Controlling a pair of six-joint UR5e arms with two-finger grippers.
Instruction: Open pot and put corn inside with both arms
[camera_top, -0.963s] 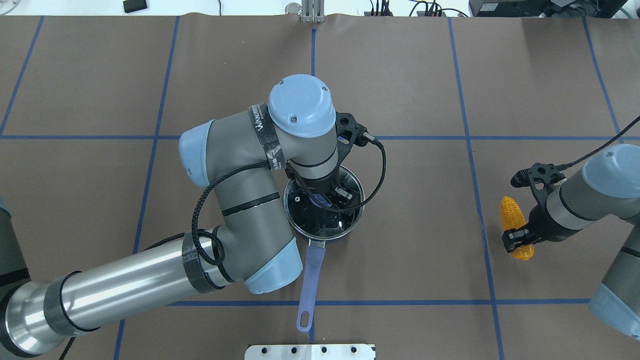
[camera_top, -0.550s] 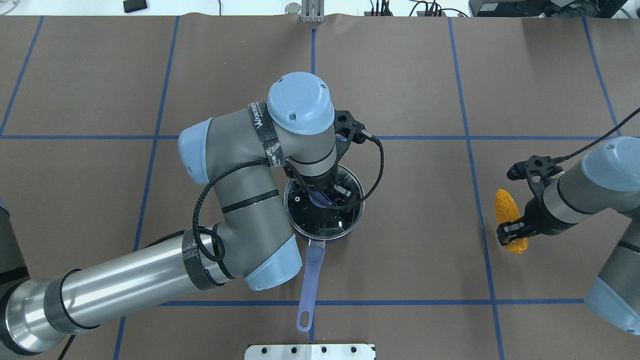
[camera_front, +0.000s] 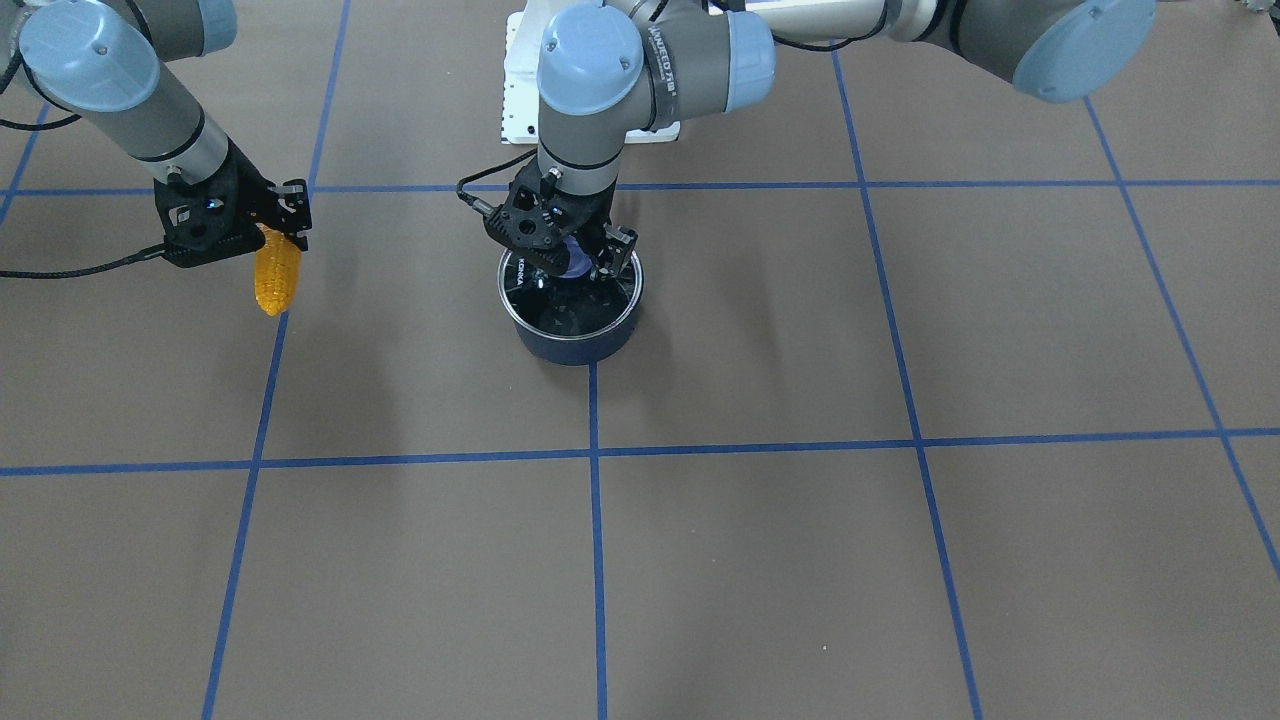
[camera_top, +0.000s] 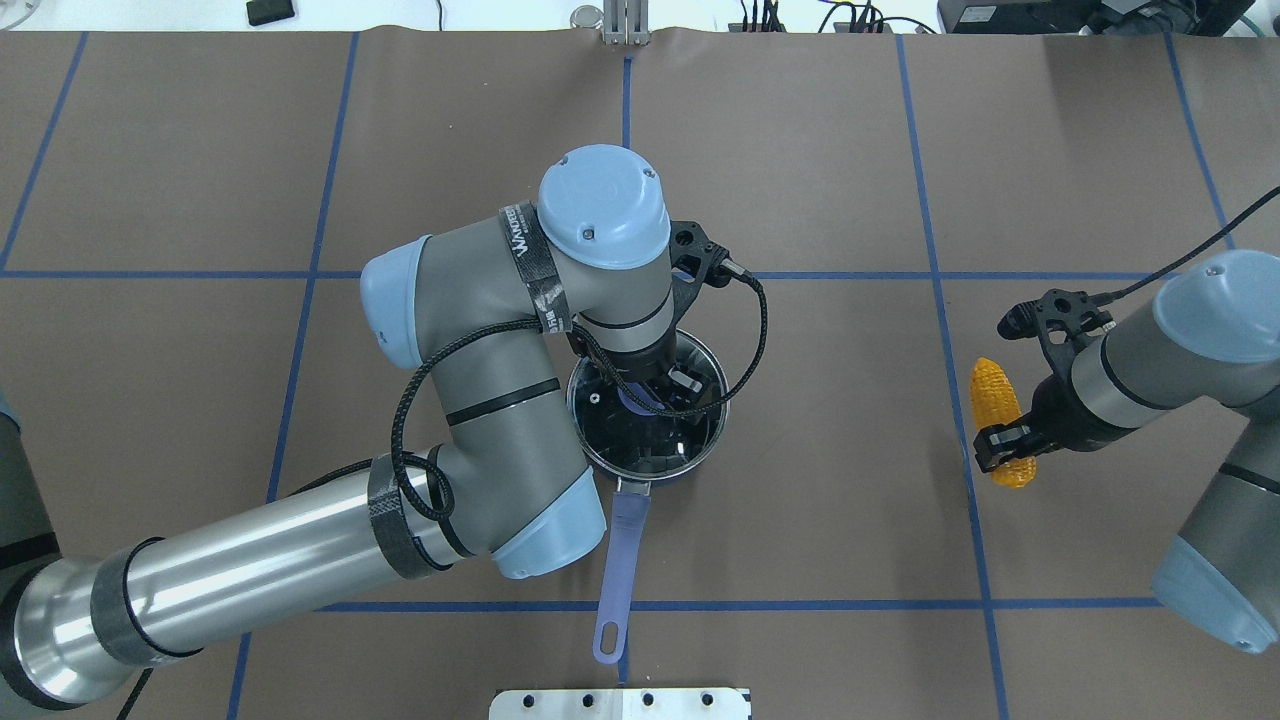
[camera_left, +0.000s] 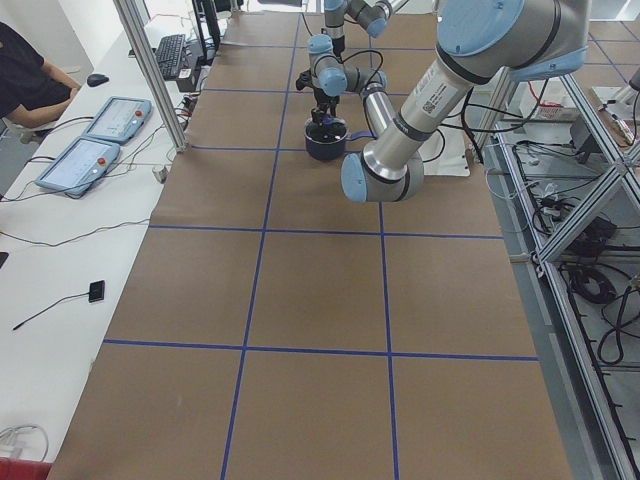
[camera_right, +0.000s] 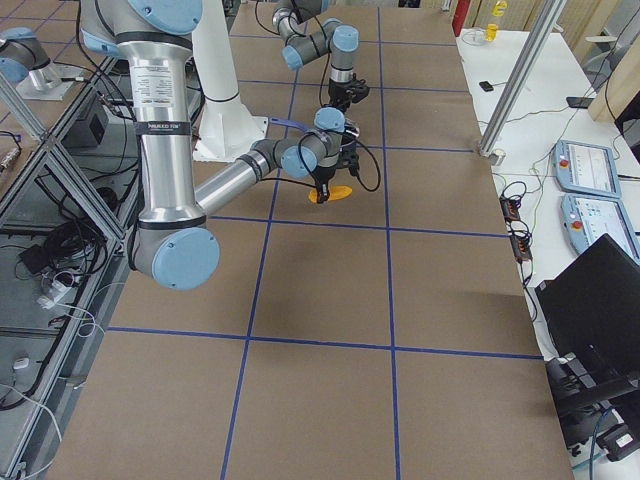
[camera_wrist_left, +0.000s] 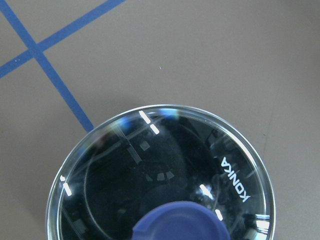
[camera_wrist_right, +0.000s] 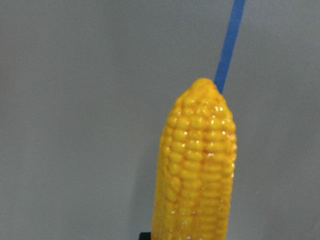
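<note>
The robot can see only a plain dark inside (camera_front: 576, 312) through the glass lid, so it should expect an empty pot (camera_front: 573, 346) when it raises the lid.
A dark pot (camera_top: 706, 440) with a long blue handle (camera_top: 620, 560) stands mid-table, its glass lid (camera_top: 640, 445) on it. The lid's blue knob (camera_wrist_left: 177, 222) shows at the bottom of the left wrist view. My left gripper (camera_top: 648, 392) is down over the lid, and its fingers (camera_front: 612, 250) stand open on either side of the knob (camera_front: 574, 262). My right gripper (camera_top: 1005, 452) is shut on the thick end of the orange-yellow corn (camera_top: 993, 400). It holds the corn above the table, far to the right of the pot. The corn also fills the right wrist view (camera_wrist_right: 197, 165).
Blue tape lines divide the brown table cover into squares. The white base pedestal (camera_top: 620, 703) sits at the near edge behind the pot handle. An operator (camera_left: 25, 70) and teach pendants (camera_left: 85, 165) are at a side table in the exterior left view.
My right gripper has carried the corn left and farther from the robot, closer to the pot's side. My left arm and the lid have barely moved.
</note>
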